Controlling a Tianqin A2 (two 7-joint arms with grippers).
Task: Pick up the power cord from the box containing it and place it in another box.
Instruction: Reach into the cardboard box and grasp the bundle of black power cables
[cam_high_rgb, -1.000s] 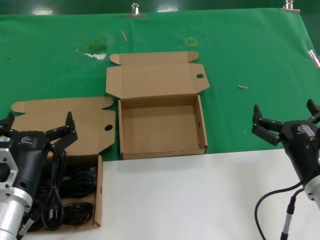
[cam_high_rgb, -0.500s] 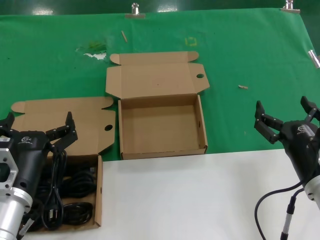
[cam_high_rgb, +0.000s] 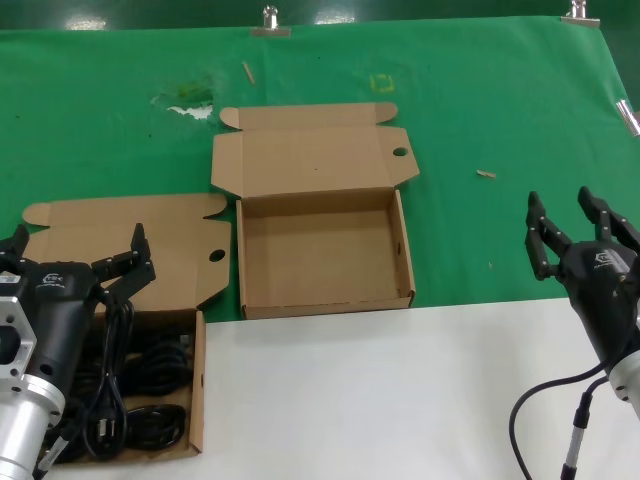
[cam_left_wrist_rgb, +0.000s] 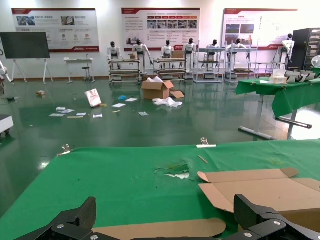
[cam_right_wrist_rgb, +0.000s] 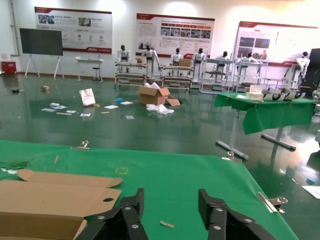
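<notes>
Next, my left gripper pulls its fingers back, tips them down and grabs the cord's upright loop (cam_high_rgb: 119, 330), because they reach over the lid (cam_high_rgb: 78, 237), beyond the power cord.
The power cord (cam_high_rgb: 140, 390), a loose black bundle, lies in the open cardboard box (cam_high_rgb: 199, 380) at the near left; that box's lid (cam_high_rgb: 130, 240) lies flat behind it. My left gripper (cam_high_rgb: 75, 248) hovers over this box's back edge, open and empty; in the left wrist view it (cam_left_wrist_rgb: 165, 215) spans the lid's edge (cam_left_wrist_rgb: 165, 227). The other box (cam_high_rgb: 405, 250) stands open and empty in the middle, and its lid (cam_right_wrist_rgb: 55, 195) shows in the right wrist view. My right gripper (cam_high_rgb: 575, 215) is open and empty at the far right, over the green cloth (cam_right_wrist_rgb: 171, 205).
A green cloth (cam_high_rgb: 480, 100) covers the far half of the table and a white surface (cam_high_rgb: 380, 400) the near half. A small scrap (cam_high_rgb: 486, 174) lies on the cloth near my right gripper. My own thick black cable (cam_high_rgb: 540, 420) hangs at the right. Clips (cam_high_rgb: 270, 20) hold the cloth's far edge.
My right gripper has stayed in place, and its fingers now stand closer together. The left gripper, the cord and both boxes have not moved.
</notes>
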